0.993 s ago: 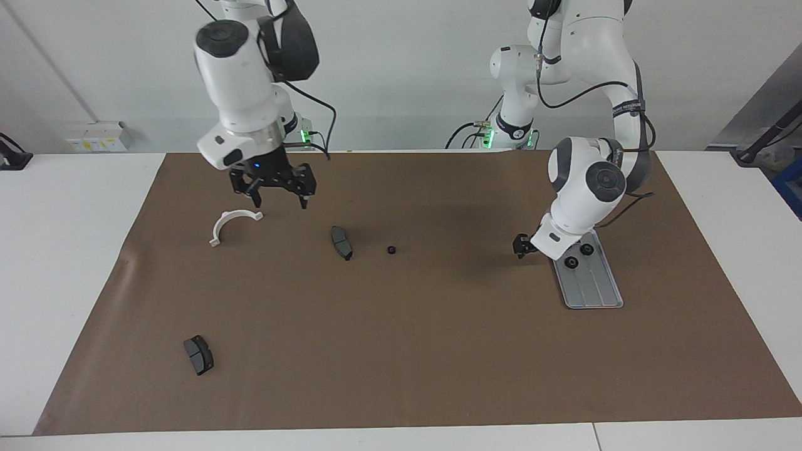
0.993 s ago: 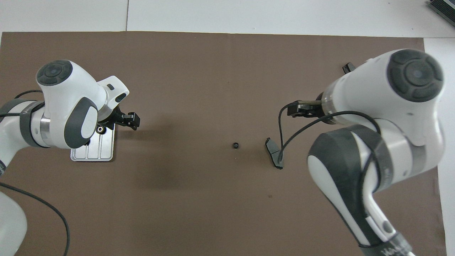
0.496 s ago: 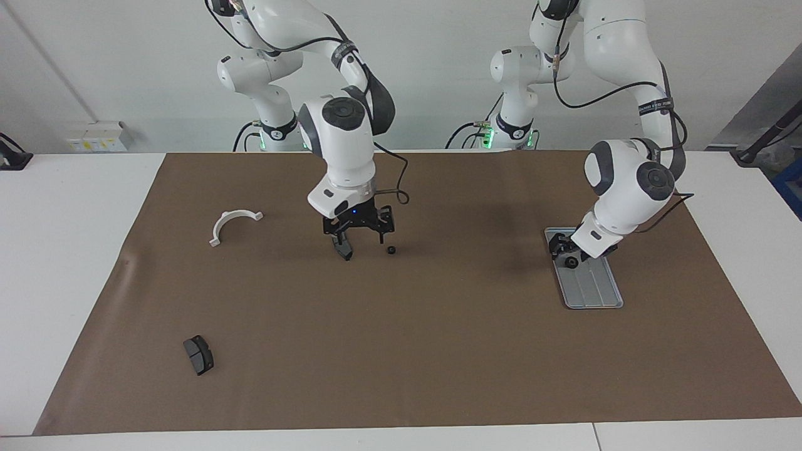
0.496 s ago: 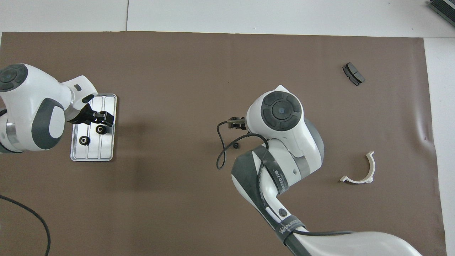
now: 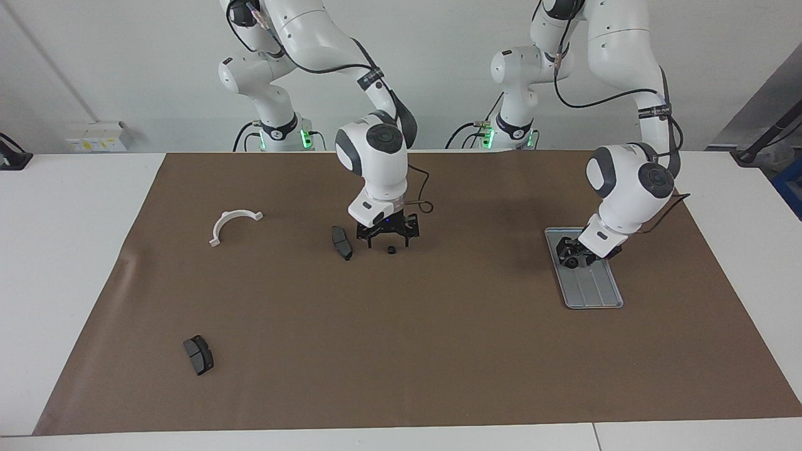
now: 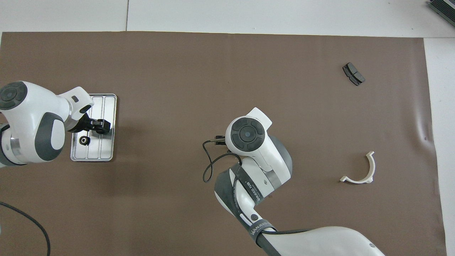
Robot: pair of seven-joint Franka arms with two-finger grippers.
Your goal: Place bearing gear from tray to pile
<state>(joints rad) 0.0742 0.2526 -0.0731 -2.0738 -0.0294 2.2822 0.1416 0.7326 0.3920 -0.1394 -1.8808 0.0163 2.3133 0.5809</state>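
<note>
The lone gear mid-mat (image 5: pixel 391 249) sits where my left gripper's next gear must go, so next my right gripper moves the lone gear to the farther brake pad (image 5: pixel 199 354) first.
The silver-grey tray (image 5: pixel 592 291) lies on the brown mat toward the left arm's end, also in the overhead view (image 6: pixel 106 103). One black gear (image 6: pixel 84 140) lies in it. My left gripper (image 5: pixel 571 254) is low over the tray, at a second gear (image 5: pixel 571 263), which the overhead view hides under the gripper (image 6: pixel 98 125). A lone black gear (image 5: pixel 391 250) lies mid-mat. My right gripper (image 5: pixel 388 238) hangs open just above it, a finger to each side; the right arm's wrist hides this gear in the overhead view.
A dark brake pad (image 5: pixel 341 242) lies beside the lone gear toward the right arm's end. Another pad (image 5: pixel 198 354) (image 6: pixel 353 73) lies farther from the robots. A white half-ring (image 5: pixel 233 222) (image 6: pixel 360 170) lies near the right arm's end.
My right gripper swung from nearer the right arm's end to over the lone gear and came lower. My left gripper moved from beside the tray to over the gear in it.
</note>
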